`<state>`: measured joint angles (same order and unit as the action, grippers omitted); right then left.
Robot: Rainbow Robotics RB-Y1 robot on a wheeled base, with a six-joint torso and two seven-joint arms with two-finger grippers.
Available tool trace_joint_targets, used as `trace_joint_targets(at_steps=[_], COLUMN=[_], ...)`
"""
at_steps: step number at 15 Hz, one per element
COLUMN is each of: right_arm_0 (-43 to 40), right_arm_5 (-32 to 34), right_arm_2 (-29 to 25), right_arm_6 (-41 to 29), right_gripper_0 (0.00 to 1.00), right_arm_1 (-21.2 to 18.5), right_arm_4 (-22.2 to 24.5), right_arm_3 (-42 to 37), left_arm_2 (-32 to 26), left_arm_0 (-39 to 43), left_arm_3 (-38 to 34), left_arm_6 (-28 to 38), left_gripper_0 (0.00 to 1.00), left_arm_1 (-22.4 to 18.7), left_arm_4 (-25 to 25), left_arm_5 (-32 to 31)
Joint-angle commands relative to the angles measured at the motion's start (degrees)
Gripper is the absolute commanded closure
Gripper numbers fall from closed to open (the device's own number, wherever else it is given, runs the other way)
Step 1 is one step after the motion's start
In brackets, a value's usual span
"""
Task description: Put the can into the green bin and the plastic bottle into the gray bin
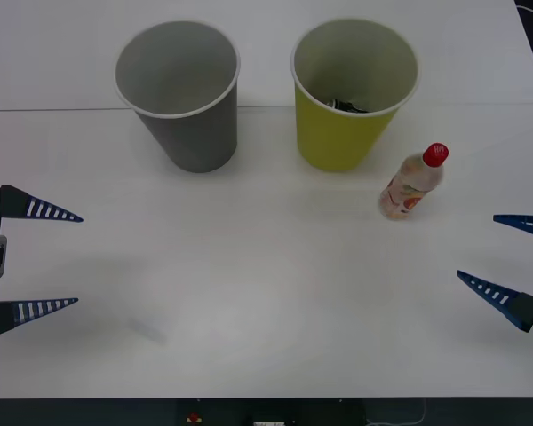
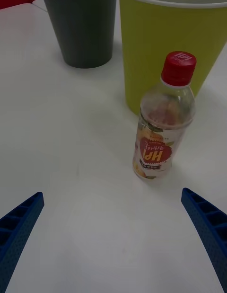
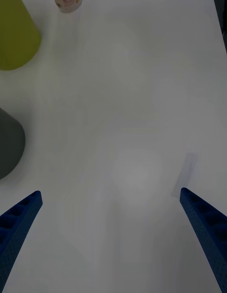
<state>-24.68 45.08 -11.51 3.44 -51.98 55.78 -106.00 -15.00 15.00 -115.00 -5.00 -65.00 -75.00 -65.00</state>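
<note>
The label's far side can be seen through the bottle's clear part [image 2: 168,102] below the red cap, so I expect the plastic bottle [image 1: 410,186] to be empty when I pick it up.
The gray bin [image 1: 179,93] stands upright at the back left of the white table and the green bin [image 1: 348,93] at the back right. Something dark [image 1: 348,106] lies at the bottom of the green bin; I cannot tell whether it is the can. The plastic bottle [image 1: 413,182], with its red cap, stands upright just right of and in front of the green bin. My right gripper [image 1: 476,246] is open at the right edge, a short way from the bottle [image 2: 163,127] and facing it with the green bin [image 2: 170,42] behind. My left gripper [image 1: 58,260] is open at the left edge.
A seam [image 1: 53,109] between two white tabletops runs behind the bins. The table's front edge [image 1: 249,397] lies close to the robot. The gray bin [image 3: 9,144] and green bin [image 3: 14,32] stand well ahead of my left gripper [image 3: 109,192].
</note>
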Motion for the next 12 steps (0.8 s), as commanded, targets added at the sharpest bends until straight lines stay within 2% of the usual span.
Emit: trace_joint_targets(at_steps=[1,8,12], right_arm_0=[0.7,4.9,9.8], right_arm_5=[-0.5,-0.9,-0.2], right_arm_2=[0.0,0.0,0.3], right_arm_6=[0.8,2.8,4.2], right_gripper_0=[0.00,0.00,0.00], right_arm_1=[4.1,15.7,20.0], right_arm_4=[-1.8,-2.6,-1.8], right_arm_3=[2.6,7.9,13.4], left_arm_2=[0.0,0.0,0.0], left_arm_0=[0.0,0.0,0.0], left_arm_3=[0.0,0.0,0.0], left_arm_6=[0.0,0.0,0.0], left_gripper_0=[0.00,0.00,0.00], left_arm_1=[0.0,0.0,0.0], left_arm_4=[0.0,0.0,0.0], left_arm_5=[0.0,0.0,0.0])
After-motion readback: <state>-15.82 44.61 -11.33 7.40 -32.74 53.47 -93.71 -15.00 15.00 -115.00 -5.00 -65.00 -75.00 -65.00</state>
